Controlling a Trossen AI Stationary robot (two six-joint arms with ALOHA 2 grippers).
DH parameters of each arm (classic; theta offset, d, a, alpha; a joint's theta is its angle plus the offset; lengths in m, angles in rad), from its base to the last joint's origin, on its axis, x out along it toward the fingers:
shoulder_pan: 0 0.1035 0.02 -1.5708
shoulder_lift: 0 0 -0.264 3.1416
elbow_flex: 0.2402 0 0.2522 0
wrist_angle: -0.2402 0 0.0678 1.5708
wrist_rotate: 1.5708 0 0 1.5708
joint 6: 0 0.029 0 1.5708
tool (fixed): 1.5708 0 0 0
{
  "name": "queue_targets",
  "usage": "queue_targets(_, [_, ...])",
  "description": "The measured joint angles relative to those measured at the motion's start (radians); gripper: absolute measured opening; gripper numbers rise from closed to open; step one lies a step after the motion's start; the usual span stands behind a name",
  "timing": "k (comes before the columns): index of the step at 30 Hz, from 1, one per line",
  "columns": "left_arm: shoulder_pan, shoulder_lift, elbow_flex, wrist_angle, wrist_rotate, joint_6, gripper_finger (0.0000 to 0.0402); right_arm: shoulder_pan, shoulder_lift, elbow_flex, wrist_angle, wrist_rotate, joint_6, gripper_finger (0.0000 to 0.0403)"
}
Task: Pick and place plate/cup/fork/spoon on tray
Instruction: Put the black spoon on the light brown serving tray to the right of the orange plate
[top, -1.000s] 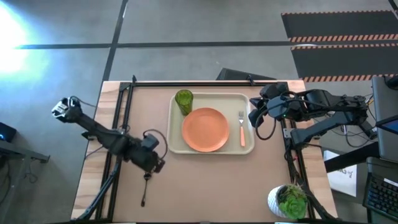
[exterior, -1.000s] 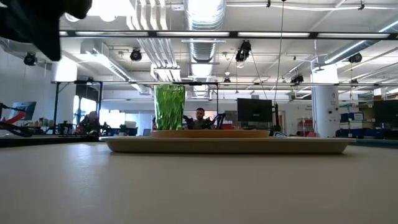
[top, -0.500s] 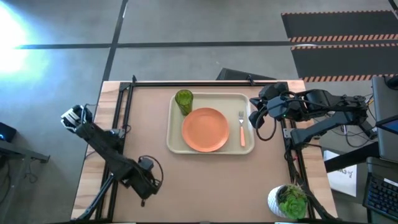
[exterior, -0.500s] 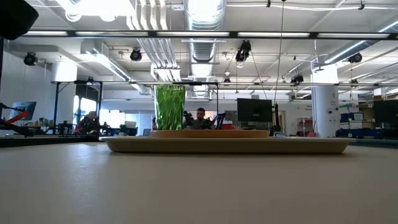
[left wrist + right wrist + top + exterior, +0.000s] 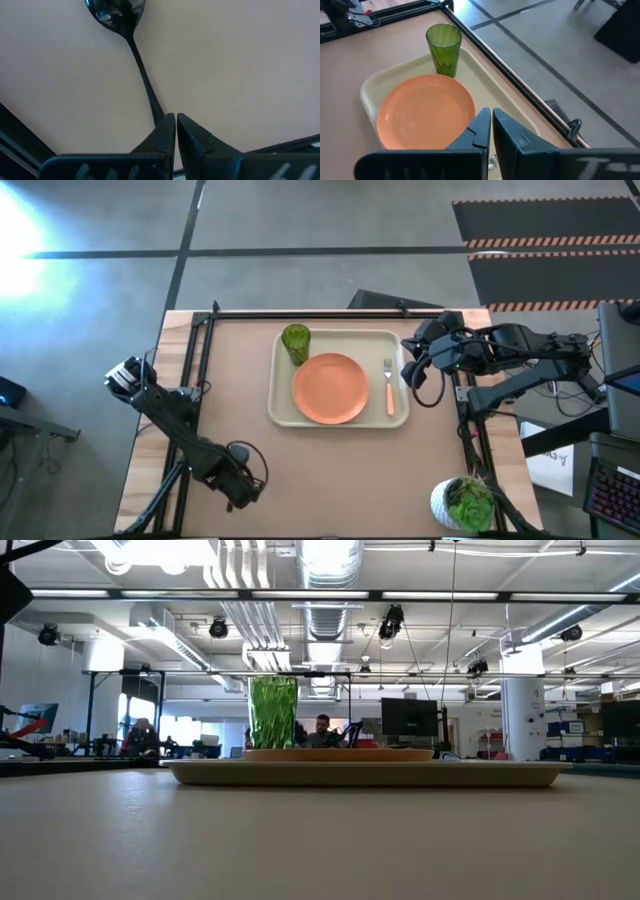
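Observation:
The spoon's handle is next to my closed left gripper. I should open that gripper, grab the handle and put the spoon down near the tray for my right gripper.
The dark spoon lies flat on the table near its front left. Its thin handle runs up to my left gripper, which is shut and points steeply down over the handle's end. In the high view this gripper covers the spoon. The cream tray at the table's far middle carries the orange plate, the green cup at its far left corner and the fork along its right side. My right gripper waits shut, raised beside the tray's right edge. My left gripper comes from above with shut fingers at the free end of the spoon's handle. The fingertips hide that end, so I cannot tell whether they touch it. The spoon lies flat on the table.
A white pot with a green plant stands at the near right corner. Black frame rails run along the table's left and right sides. Bare tabletop lies between the tray and the near edge.
My left gripper has gone toward the table's near edge and down, tipping to point more steeply down and rolling its wrist. It now stands over the spoon, which has not moved. Its fingers have stayed shut.

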Motion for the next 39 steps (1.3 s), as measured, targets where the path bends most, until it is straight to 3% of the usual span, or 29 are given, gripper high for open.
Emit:
queue_targets(5, [0.0, -0.001, -0.006, -0.005, 0.0, 0.0, 0.0021, 0.0, 0.0, 0.0, 0.0, -0.004, -0.024, 0.0009])
queue_targets(16, [0.0, 0.002, -0.037, -0.002, 0.0, -0.075, 0.0154, 0.0, 0.0, 0.0, 0.0, -0.005, -0.057, 0.0009])
queue_targets(24, [0.005, 0.054, -0.083, 0.112, 0.0, -0.077, 0.0187, 0.0, 0.0, 0.0, 0.006, -0.005, -0.059, 0.0009])
queue_targets(29, [0.006, 0.076, -0.121, 0.187, 0.006, -0.101, 0.0186, 0.0, 0.0, 0.0, 0.007, -0.005, -0.059, 0.0009])
queue_targets(32, [0.011, 0.078, -0.126, 0.194, 0.012, -0.101, 0.0165, 0.0, 0.0, 0.0, 0.008, -0.005, -0.059, 0.0009])
queue_targets(39, [0.046, 0.077, -0.132, 0.224, -0.001, -0.047, 0.0022, 0.0, 0.0, 0.0, 0.011, -0.005, -0.057, 0.0009])
